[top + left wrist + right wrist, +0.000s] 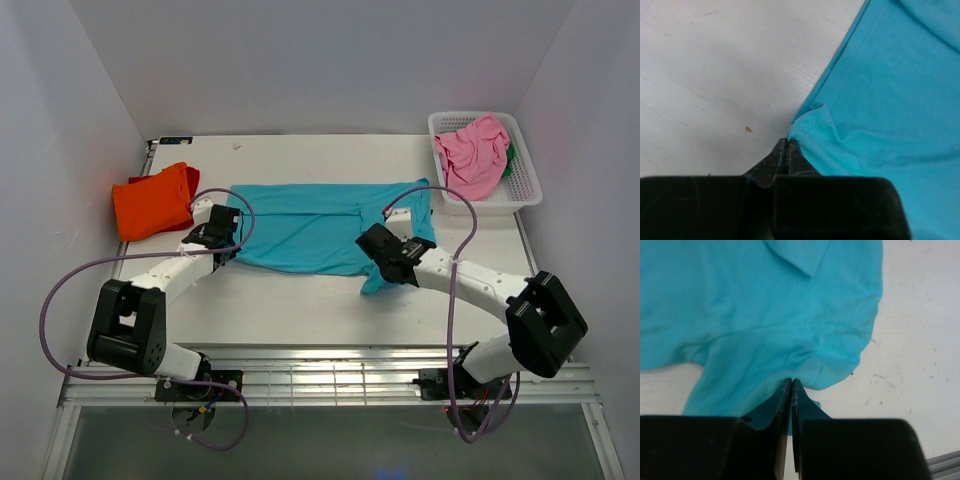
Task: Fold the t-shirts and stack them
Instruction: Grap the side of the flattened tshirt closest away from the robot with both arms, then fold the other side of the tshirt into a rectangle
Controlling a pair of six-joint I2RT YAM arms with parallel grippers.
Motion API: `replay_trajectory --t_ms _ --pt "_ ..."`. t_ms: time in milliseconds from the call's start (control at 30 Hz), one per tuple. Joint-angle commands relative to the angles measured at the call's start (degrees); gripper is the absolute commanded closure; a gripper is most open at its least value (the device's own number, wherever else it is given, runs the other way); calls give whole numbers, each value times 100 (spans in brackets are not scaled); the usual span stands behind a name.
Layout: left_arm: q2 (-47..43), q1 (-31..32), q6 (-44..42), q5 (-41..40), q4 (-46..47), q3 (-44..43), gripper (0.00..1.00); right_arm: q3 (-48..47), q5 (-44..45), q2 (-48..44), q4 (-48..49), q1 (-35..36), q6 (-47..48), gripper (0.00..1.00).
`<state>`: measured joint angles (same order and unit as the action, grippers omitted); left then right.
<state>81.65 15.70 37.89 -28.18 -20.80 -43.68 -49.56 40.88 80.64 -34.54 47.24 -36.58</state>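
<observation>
The robot's grippers are on both ends of the teal t-shirt's near edge (300,270), so the left gripper should keep going toward the folded top part (262,200) and let go there.
A teal t-shirt (315,225) lies spread across the middle of the table, its top part folded over. My left gripper (226,240) is shut on the shirt's near left corner; in the left wrist view the cloth (880,100) puckers at the closed tips of the left gripper (786,142). My right gripper (385,255) is shut on the shirt's near right edge; in the right wrist view the cloth (765,305) bunches at the closed tips of the right gripper (791,382). A folded orange t-shirt (152,201) lies at the left. A pink t-shirt (472,152) sits crumpled in the basket.
A white lattice basket (525,190) stands at the back right, with a bit of green cloth (511,160) beside the pink shirt. White walls close in the table on three sides. Metal rails (330,375) run along the near edge.
</observation>
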Motion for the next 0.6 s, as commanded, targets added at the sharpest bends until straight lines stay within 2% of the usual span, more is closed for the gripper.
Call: replay_trajectory --t_ms 0,567 --pt "-53 -111 -45 -126 146 -307 100 -545 561 232 -8 -268 501 92" --pt "1204 -683 -423 199 577 -1362 100 -1767 324 1621 1161 -1999 2022 92"
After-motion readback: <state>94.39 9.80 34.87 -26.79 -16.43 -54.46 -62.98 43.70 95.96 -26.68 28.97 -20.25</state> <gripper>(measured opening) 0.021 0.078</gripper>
